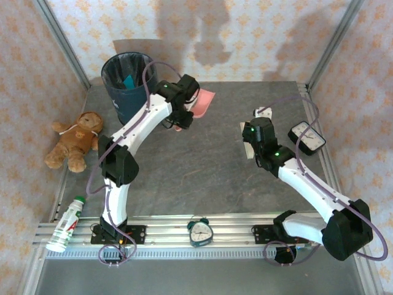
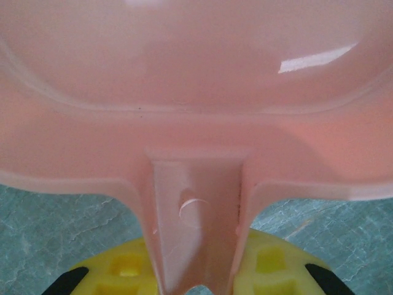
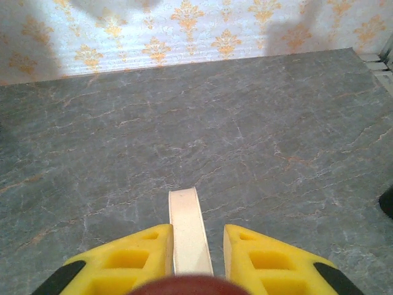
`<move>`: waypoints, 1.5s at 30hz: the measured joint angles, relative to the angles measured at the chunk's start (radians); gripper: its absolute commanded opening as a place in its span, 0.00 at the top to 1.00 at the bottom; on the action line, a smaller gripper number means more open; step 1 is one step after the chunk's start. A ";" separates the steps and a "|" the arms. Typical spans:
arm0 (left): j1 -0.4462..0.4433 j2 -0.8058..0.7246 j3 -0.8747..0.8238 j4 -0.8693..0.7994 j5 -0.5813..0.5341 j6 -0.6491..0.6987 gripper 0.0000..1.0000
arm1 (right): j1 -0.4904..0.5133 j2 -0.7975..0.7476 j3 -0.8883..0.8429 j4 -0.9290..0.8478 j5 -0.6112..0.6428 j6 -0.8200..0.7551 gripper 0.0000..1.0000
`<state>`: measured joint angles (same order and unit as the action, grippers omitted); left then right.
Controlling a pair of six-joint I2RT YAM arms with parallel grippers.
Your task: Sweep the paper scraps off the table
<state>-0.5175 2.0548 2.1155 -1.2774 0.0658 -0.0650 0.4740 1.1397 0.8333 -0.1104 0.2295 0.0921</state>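
Note:
The pink dustpan (image 1: 203, 103) is empty and the table's middle (image 1: 206, 139) is clear, so my left gripper should go on lowering the pink dustpan there until it lies flat.
My left gripper (image 1: 181, 117) (image 2: 196, 258) is shut on the handle of a pink dustpan (image 1: 204, 101) (image 2: 196, 92), held over the table (image 1: 202, 166) just right of the dark bin (image 1: 128, 86). A teal paper scrap (image 1: 129, 81) lies inside the bin; on the table I see no scraps. My right gripper (image 1: 247, 140) (image 3: 196, 230) hangs over the table's right half, shut on a flat cream handle (image 3: 187, 221) that sticks out forward between the yellow fingers. The stone surface (image 3: 245, 123) ahead of it is bare.
A teddy bear (image 1: 75, 140) lies off the left edge and a bottle (image 1: 67, 222) at the front left. A small alarm clock (image 1: 199, 232) stands on the front rail. A black clock with a white face sits at the right.

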 measured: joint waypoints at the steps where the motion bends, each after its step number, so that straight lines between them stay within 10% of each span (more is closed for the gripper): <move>1: -0.008 0.012 0.000 0.000 -0.002 0.004 1.00 | 0.000 0.000 -0.001 -0.002 0.004 -0.003 1.00; 45: -0.079 0.298 -0.031 0.034 0.008 0.014 1.00 | -0.015 -0.021 -0.033 -0.010 0.022 -0.018 1.00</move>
<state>-0.5961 2.3528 2.0842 -1.2438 0.0742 -0.0509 0.4587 1.1191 0.8001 -0.1200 0.2516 0.0742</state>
